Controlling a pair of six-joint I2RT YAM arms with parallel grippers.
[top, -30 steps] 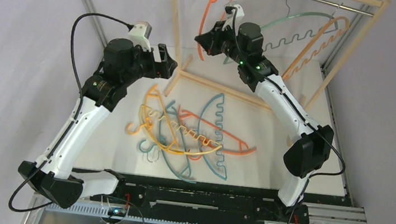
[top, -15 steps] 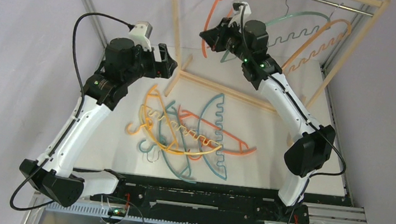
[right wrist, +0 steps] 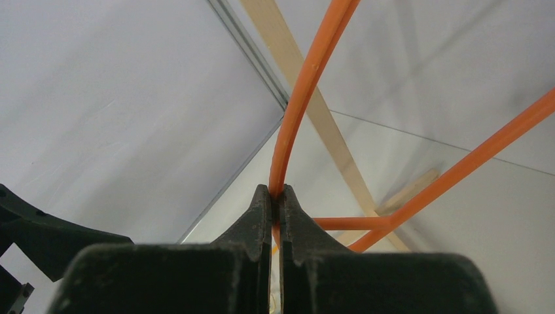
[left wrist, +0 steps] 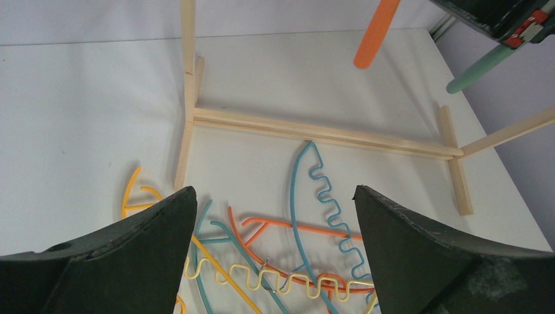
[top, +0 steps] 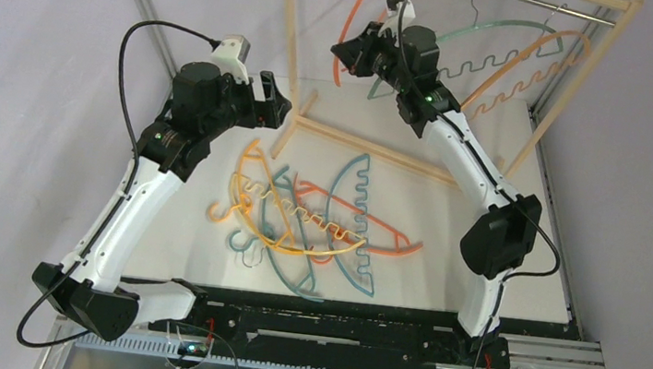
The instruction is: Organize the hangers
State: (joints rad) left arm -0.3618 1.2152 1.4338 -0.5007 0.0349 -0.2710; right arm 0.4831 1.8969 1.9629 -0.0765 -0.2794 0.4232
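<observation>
The gap between the held orange hanger and the rack's post is open, so the robot's right gripper should keep going toward the post and let go beside it.
My right gripper is shut on an orange hanger and holds it high beside the rack's left post. In the right wrist view the jaws pinch its curved arm. A teal hanger and an orange hanger hang on the metal rod. Several orange, yellow and teal hangers lie tangled in a pile on the table. My left gripper is open and empty above the pile's far left. Its view shows the pile between the fingers.
The pale wooden rack frame stands at the back. Its base bars lie across the white table. The held orange hanger's tip and a teal hanger's tip hang above the base.
My right gripper has moved back a little toward the rod with the orange hanger in it. The left arm has not moved.
</observation>
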